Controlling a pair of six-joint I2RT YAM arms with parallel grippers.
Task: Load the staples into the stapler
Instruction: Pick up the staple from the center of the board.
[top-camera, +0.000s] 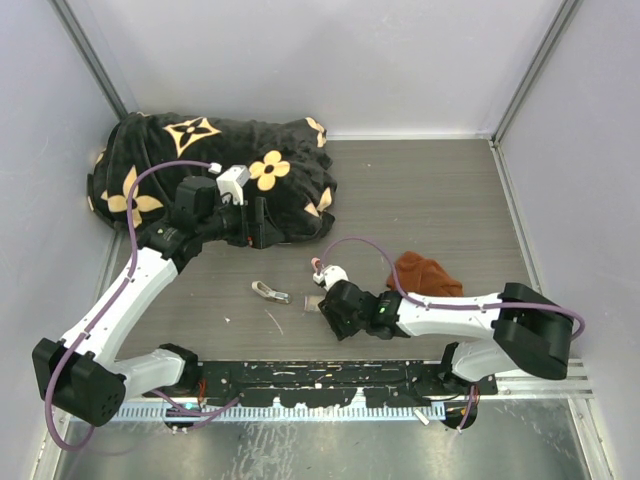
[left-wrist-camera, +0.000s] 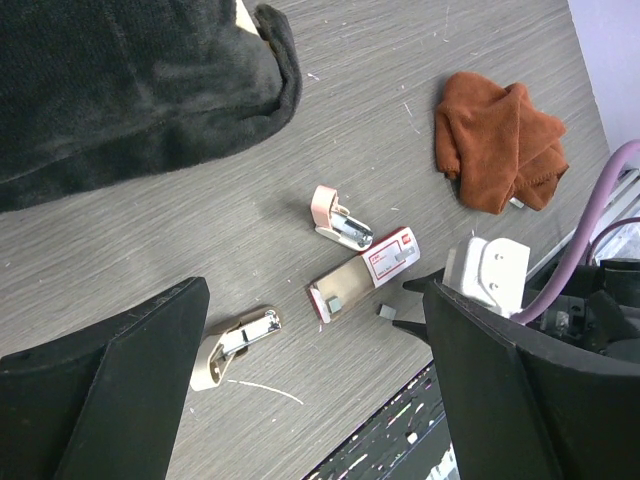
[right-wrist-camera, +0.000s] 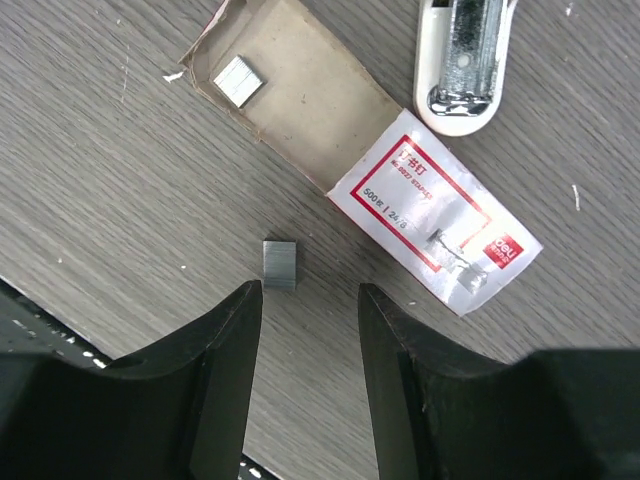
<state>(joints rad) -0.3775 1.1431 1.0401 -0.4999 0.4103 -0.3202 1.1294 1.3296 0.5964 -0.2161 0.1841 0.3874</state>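
The loose block of staples (right-wrist-camera: 280, 264) is off-center, near the end of one finger of my right gripper. Next, I center my fingers around the block (right-wrist-camera: 280, 268) before I close them.
The stapler (right-wrist-camera: 460, 60), pale white-pink plastic with a metal inner part, lies on the table beside the staples' box (right-wrist-camera: 440, 225), white with a red label. The box's brown tray (right-wrist-camera: 300, 110) is slid out and holds one block of staples (right-wrist-camera: 238, 81). A loose block of staples (right-wrist-camera: 280, 264) lies on the table just ahead of my right gripper (right-wrist-camera: 310, 300), which is open and holds nothing. A second pale plastic-and-metal piece (left-wrist-camera: 232, 345) lies to the left of the box (left-wrist-camera: 390, 255). My left gripper (left-wrist-camera: 305, 290) hangs wide open above the table, holding nothing.
A large black cloth with orange flowers (top-camera: 215, 165) is heaped at the back left, right behind the left gripper (top-camera: 262, 225). A rust-brown cloth (top-camera: 425, 275) lies beside the right arm. Walls enclose the table on three sides, and a metal rail (top-camera: 330, 385) runs along the near edge.
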